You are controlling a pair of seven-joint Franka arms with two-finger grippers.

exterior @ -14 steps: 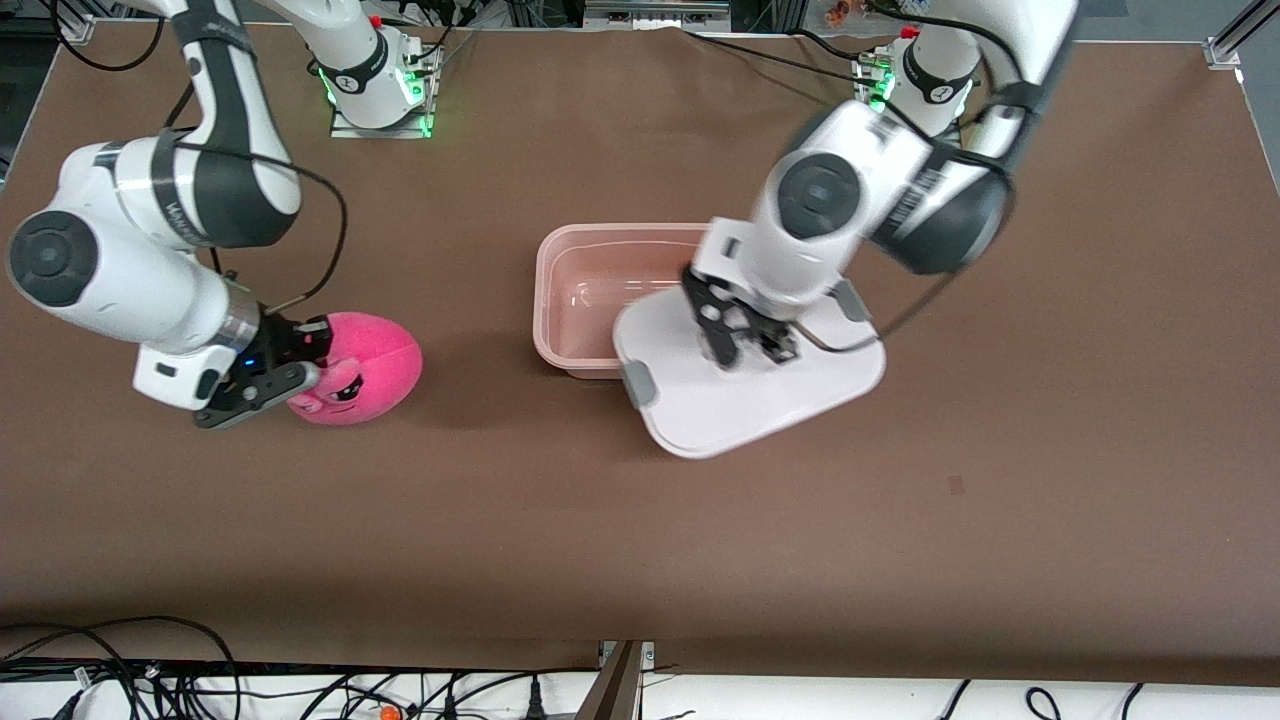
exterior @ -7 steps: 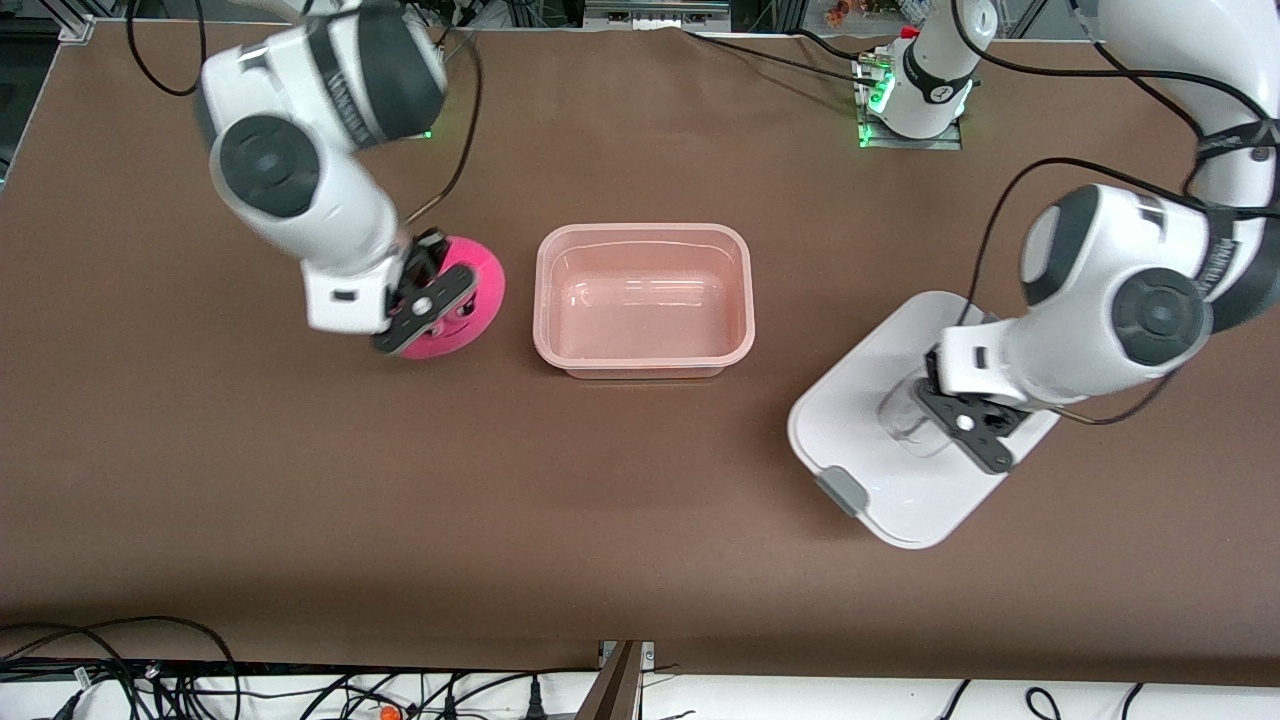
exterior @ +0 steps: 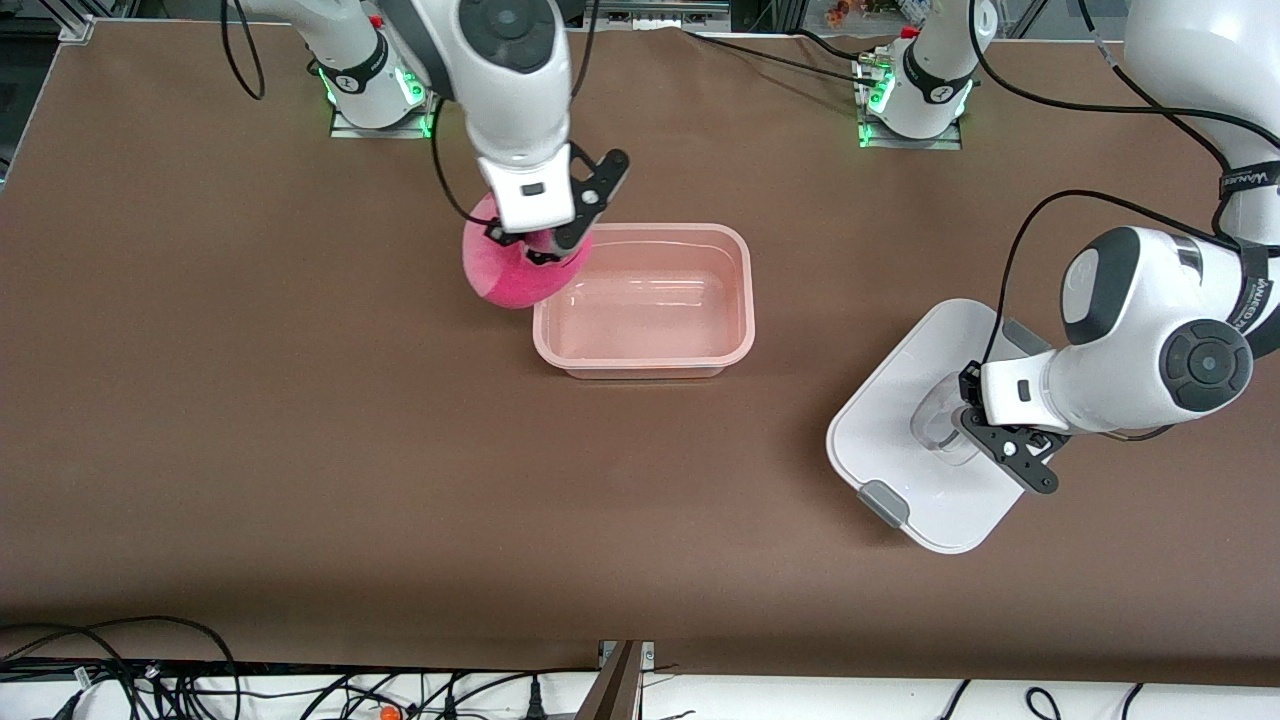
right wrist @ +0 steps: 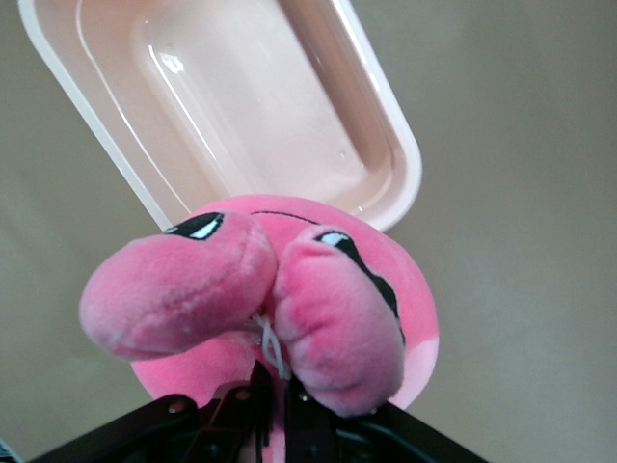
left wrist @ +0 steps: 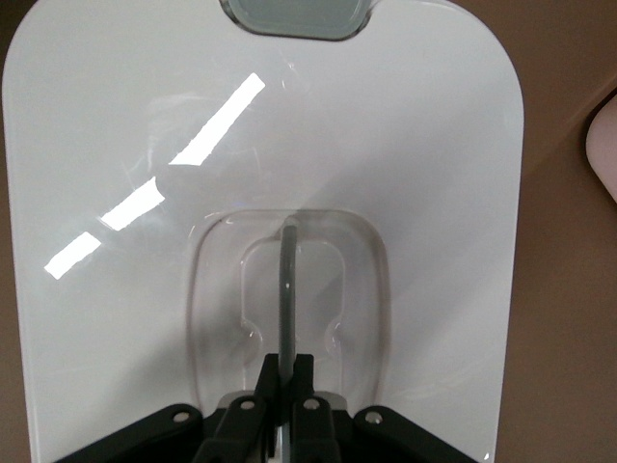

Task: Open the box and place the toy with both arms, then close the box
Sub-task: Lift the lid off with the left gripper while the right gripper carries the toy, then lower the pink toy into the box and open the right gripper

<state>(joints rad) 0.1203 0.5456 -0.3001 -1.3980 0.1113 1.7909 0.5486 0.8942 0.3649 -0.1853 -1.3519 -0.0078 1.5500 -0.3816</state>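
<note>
The toy [exterior: 509,271] is hanging at the tub's corner under my right gripper, so my left gripper needs to hold the lid [exterior: 885,422] to the side until the toy is inside the tub.
The box [exterior: 640,362] is an open translucent pinkish tub in the middle of the table, with nothing in it. My right gripper [exterior: 540,250] is shut on the toy [exterior: 505,275], a round bright pink plush, and holds it in the air over the tub's corner toward the right arm's end. In the right wrist view the toy [right wrist: 289,289] hangs from my gripper [right wrist: 275,395] above the tub [right wrist: 251,106]. The white lid [exterior: 900,440] with a grey clip [exterior: 884,502] is toward the left arm's end. My left gripper [exterior: 968,425] is shut on its clear handle [left wrist: 287,289].
The brown table [exterior: 300,450] is bare around the tub. The two arm bases [exterior: 375,80] [exterior: 910,95] stand at the edge farthest from the camera. Cables [exterior: 200,680] lie past the table's near edge.
My right gripper lifted the toy from the right arm's end and carried it to the tub's corner. My left gripper carried the lid off the tub toward the left arm's end.
</note>
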